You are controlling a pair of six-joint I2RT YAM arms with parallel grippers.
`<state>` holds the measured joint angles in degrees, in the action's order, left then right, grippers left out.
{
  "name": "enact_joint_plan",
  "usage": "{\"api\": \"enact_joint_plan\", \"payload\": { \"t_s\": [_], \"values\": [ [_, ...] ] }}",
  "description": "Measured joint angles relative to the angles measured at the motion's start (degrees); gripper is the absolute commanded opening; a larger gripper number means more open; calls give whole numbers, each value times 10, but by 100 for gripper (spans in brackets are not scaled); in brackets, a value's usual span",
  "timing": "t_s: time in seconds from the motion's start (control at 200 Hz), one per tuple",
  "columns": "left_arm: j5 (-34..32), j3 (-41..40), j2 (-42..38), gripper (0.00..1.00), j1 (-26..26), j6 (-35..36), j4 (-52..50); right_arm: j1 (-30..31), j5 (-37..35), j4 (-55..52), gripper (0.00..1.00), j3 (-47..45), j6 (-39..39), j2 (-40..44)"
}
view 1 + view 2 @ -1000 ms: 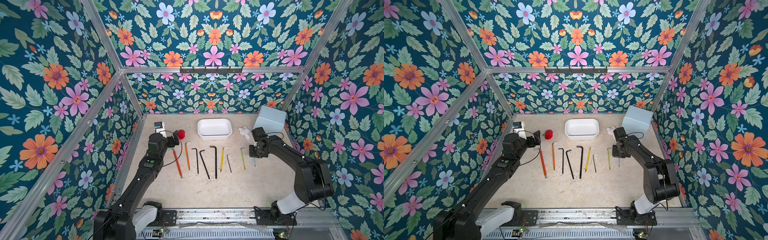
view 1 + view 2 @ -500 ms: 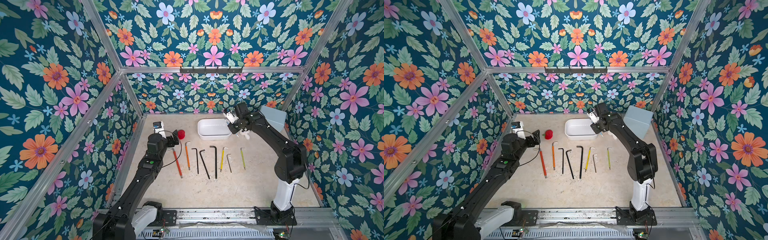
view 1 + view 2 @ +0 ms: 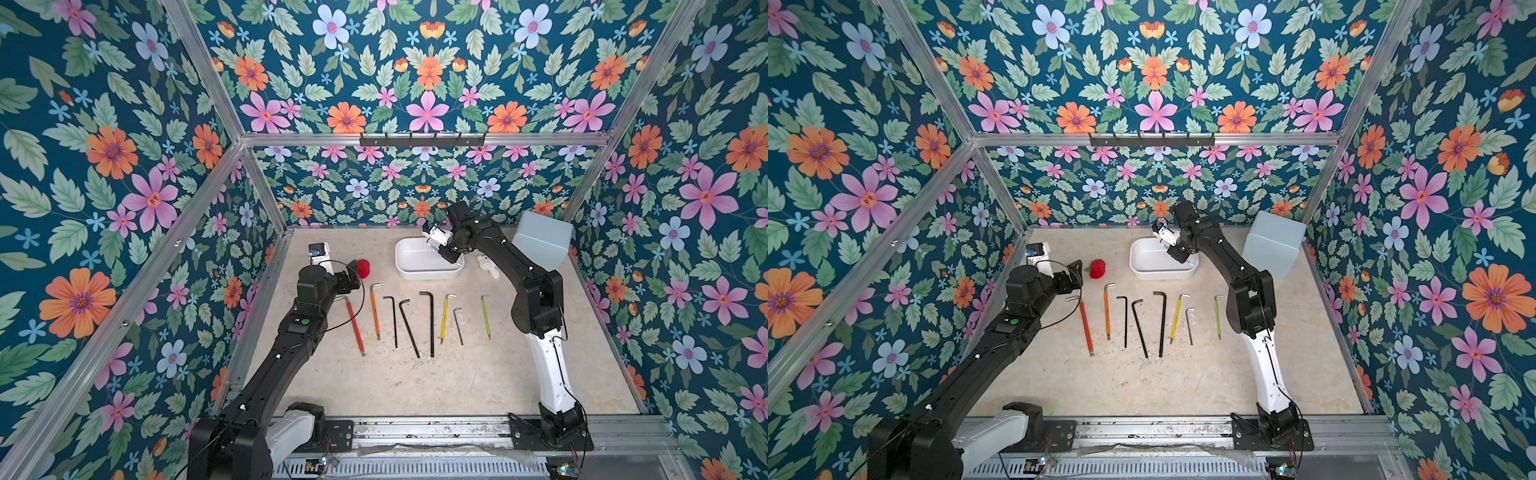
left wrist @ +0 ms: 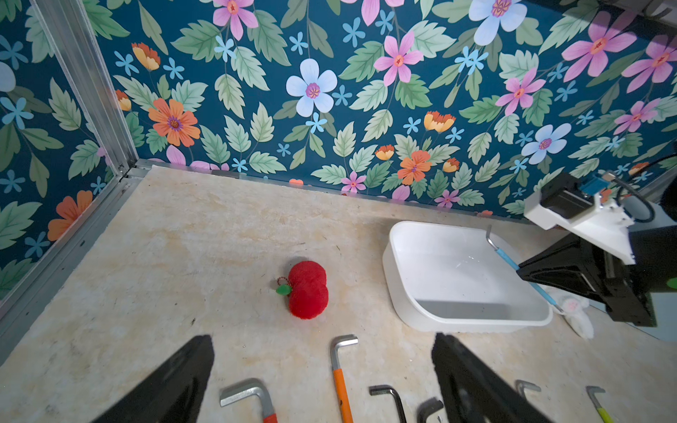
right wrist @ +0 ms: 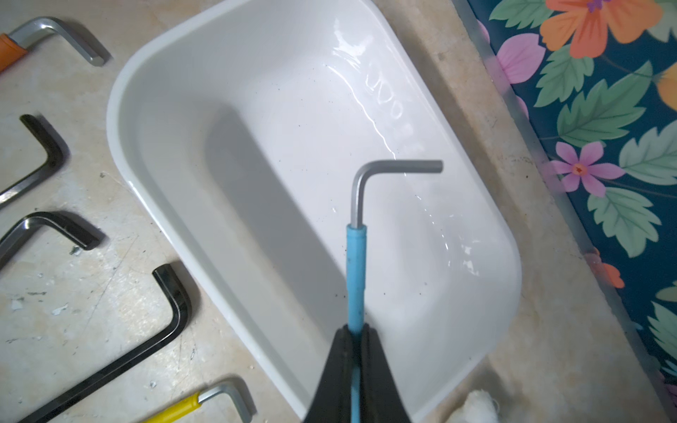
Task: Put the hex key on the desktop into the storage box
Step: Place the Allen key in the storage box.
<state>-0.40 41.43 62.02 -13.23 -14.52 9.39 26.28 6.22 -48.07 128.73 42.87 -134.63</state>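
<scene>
The blue hex key's bent end [image 5: 381, 167] is over the storage box's empty bottom [image 3: 417, 260], so the robot's right gripper should keep bringing the hex key down and let go just above that bottom.
A hex key [image 5: 356, 271] with a blue sleeve and a bare silver bend hangs over the inside of the white storage box [image 5: 121, 95]. My right gripper [image 5: 355, 329] is shut on its blue shaft. In both top views that gripper [image 3: 448, 250] [image 3: 1180, 251] hovers over the box's right part [image 3: 428, 274]. Several more hex keys lie in a row on the beige desktop [image 3: 415, 386], from a red one [image 3: 354, 326] to a yellow-green one [image 3: 485, 318]. My left gripper [image 4: 322, 340] stands open and empty above the row's left end.
A red plush apple [image 3: 363, 268] lies left of the storage box. A pale blue cube box [image 3: 540, 245] stands in the back right corner, with a small white toy [image 3: 488, 266] to the left of it. A white device [image 3: 320, 251] is the camera on my left wrist.
My right gripper has risen from the right end of the row with the blue hex key and swung back and left over the storage box. The left arm has not moved.
</scene>
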Motion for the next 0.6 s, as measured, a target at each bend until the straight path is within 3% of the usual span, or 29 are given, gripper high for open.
{"api": "enact_joint_plan", "payload": {
  "t_s": [0.6],
  "values": [
    [4, 5, 21, 99, 0, 7, 5, 21, 14, 32, 0, 27, 19, -100]
  ]
}}
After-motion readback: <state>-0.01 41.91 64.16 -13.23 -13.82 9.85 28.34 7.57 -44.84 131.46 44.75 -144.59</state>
